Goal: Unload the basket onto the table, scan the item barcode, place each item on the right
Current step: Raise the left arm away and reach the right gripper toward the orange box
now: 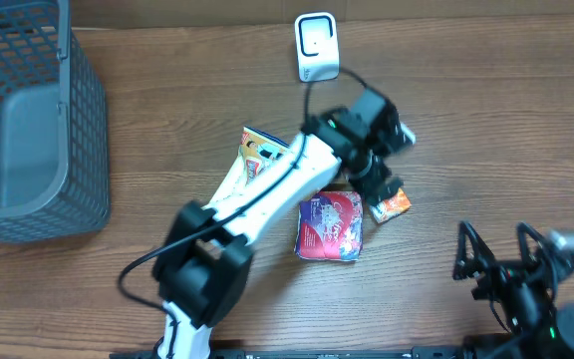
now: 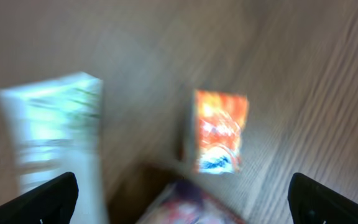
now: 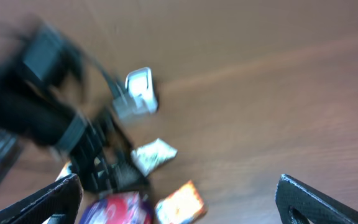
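Observation:
The orange packet [image 1: 392, 206] is on my right gripper's side of the pile, so my left gripper should move back and my right gripper should pick it up.
The white scanner [image 1: 316, 46] stands at the table's back edge and shows small in the right wrist view [image 3: 142, 91]. My left gripper [image 1: 379, 179] hangs open over the item pile, holding nothing; its dark fingertips [image 2: 50, 198] sit in the lower corners of the blurred left wrist view. Below it lie an orange box [image 2: 220, 130] [image 1: 391, 205], a white-green tube [image 2: 61, 127] [image 1: 405, 135] and a red-purple pouch [image 1: 330, 227]. A colourful packet [image 1: 258, 150] lies partly under the left arm. My right gripper [image 1: 494, 251] is open at the near right, apart from the items.
A grey mesh basket [image 1: 83, 80] takes up the far left of the table. The left arm and its black cable stretch diagonally from the near edge to the middle. Bare wood lies right of the pile.

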`<act>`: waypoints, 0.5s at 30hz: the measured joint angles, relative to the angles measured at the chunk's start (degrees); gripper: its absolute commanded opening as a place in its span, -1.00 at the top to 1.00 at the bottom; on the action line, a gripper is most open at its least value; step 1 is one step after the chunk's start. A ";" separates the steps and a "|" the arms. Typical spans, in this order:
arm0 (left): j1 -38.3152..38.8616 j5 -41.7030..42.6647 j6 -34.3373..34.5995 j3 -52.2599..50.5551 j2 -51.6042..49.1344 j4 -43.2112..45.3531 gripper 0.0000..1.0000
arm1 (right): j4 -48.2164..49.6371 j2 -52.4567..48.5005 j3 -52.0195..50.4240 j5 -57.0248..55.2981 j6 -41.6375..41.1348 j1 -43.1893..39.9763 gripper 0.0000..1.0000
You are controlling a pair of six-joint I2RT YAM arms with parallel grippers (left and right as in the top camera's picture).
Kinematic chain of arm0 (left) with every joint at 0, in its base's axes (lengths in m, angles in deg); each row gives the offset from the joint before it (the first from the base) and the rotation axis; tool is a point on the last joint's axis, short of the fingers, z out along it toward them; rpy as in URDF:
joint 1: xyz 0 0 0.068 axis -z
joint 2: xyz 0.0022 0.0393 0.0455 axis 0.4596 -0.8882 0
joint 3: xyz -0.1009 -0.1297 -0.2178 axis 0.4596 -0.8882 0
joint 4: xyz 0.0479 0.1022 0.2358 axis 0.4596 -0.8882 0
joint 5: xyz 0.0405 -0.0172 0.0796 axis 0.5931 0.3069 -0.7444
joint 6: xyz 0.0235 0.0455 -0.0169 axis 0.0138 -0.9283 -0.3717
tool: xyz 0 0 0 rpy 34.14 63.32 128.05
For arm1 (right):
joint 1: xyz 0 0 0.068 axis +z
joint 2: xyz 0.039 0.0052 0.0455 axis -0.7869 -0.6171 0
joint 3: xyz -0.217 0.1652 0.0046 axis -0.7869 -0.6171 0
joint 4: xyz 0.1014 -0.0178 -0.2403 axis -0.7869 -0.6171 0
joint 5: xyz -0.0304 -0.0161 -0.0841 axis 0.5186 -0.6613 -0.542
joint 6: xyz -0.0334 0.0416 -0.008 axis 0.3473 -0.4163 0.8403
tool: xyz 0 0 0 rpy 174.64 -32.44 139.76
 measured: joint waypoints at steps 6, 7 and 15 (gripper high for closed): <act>-7.37 -2.14 0.48 11.78 10.64 -4.07 -1.00 | 2.19 -9.18 -0.50 14.95 -2.29 0.00 -0.44; -8.59 -2.36 0.52 12.72 12.61 -4.09 -1.00 | 3.21 -9.94 -0.57 16.24 -2.62 0.00 -0.57; -14.03 -2.82 0.96 14.71 22.32 -10.73 -1.00 | 12.04 -16.98 -0.74 19.82 -3.21 0.00 0.93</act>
